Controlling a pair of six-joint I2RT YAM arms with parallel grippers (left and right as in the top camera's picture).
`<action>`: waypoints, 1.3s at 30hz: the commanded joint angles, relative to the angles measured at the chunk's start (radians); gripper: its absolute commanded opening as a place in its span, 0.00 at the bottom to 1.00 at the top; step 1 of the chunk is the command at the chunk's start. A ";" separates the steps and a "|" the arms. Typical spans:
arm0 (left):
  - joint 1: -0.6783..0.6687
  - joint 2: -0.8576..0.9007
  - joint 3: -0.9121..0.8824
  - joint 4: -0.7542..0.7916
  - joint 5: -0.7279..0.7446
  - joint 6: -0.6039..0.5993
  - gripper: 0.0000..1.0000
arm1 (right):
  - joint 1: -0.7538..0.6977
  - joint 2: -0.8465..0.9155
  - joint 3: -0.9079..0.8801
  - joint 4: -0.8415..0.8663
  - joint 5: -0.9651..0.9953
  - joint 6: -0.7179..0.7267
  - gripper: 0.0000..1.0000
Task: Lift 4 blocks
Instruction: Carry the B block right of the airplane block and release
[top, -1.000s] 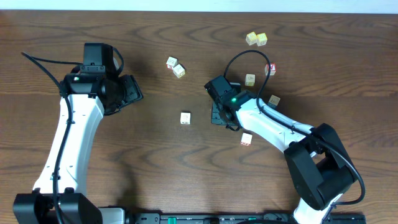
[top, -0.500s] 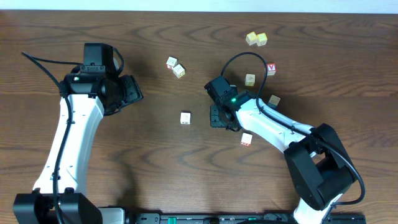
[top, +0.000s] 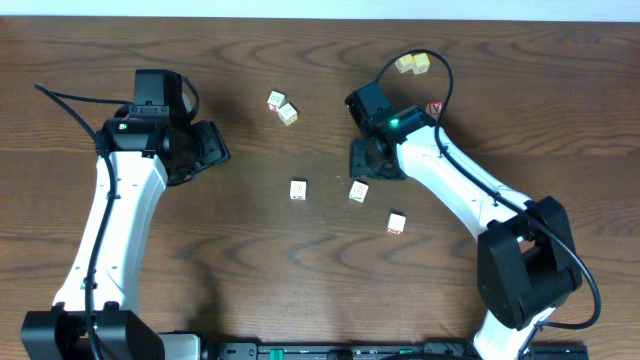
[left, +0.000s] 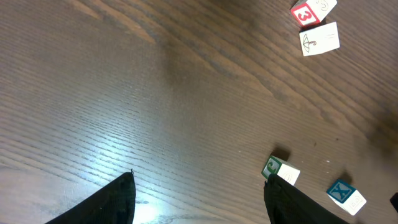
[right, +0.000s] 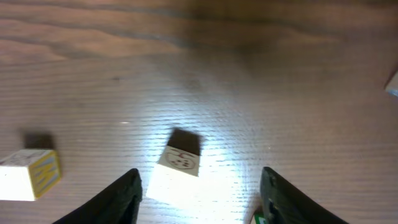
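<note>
I should take the middle block (top: 359, 191) with my right gripper and turn it square before I go to the orange-red-sided block (top: 397, 223), because the middle block lies slanted ahead of that gripper.
Three cream-white blocks lie mid-table: one (top: 298, 190), one (top: 358, 191) and an orange-red-sided one (top: 396, 223). A fourth block (top: 276, 100) sits further back beside a yellower cube (top: 288, 114). My right gripper (top: 368, 165) hovers open just behind the middle block. In the right wrist view a cream block (right: 181, 158) rests on the wood ahead of the gripper (right: 200, 175), touching neither finger. My left gripper (top: 215, 143) stands open at the left, holding nothing (left: 200, 179).
Two pale yellow cubes (top: 412, 63) sit at the back right. A red-faced cube (top: 436, 108) peeks from behind the right arm. The left wrist view shows a red "3" cube (left: 306, 14), a white cube (left: 320, 38), a green-sided cube (left: 280, 171) and a blue-faced cube (left: 345, 194).
The right gripper has opened and pulled back toward the far side, uncovering a cream block on the table where it was. The left arm has not moved.
</note>
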 joint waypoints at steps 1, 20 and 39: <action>0.003 0.000 -0.002 -0.002 0.009 0.013 0.67 | 0.009 0.002 -0.056 0.023 -0.047 0.083 0.56; 0.003 0.000 -0.002 -0.003 0.009 0.013 0.67 | 0.089 0.107 -0.080 0.066 0.015 0.161 0.60; 0.003 0.000 -0.002 -0.002 0.009 0.013 0.67 | 0.071 0.111 -0.077 0.101 -0.037 -0.017 0.27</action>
